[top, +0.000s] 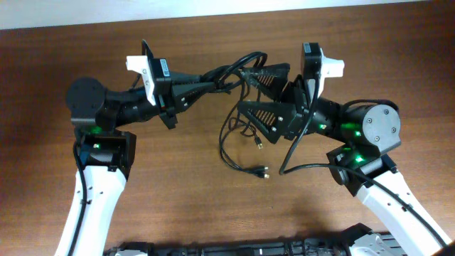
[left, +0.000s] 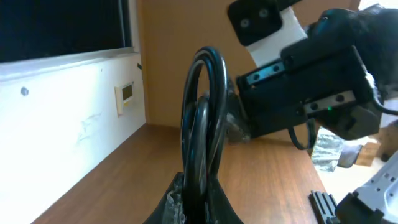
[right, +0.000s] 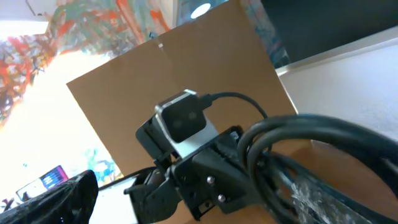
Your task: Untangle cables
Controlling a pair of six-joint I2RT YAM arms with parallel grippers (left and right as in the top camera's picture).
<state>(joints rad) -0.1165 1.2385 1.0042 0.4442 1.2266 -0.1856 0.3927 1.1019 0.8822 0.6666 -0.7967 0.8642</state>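
My left gripper should open and drop the cables onto the table, because they are bunched in my left gripper and hang over my right gripper's upper finger.
Several thin black cables hang in a bundle between my two grippers above the wooden table. Loose loops drop onto the table, ending in metal-tipped plugs. My left gripper is shut on the cables; in the left wrist view a tall cable loop rises from between its fingers. My right gripper is open, its fingers spread wide, and the bundle runs over its upper finger. The right wrist view shows thick cable strands crossing its taped finger.
A black ridged object lies along the table's front edge. A brown cardboard panel stands behind the table next to a white wall. Each arm's body shows close in the other's wrist view.
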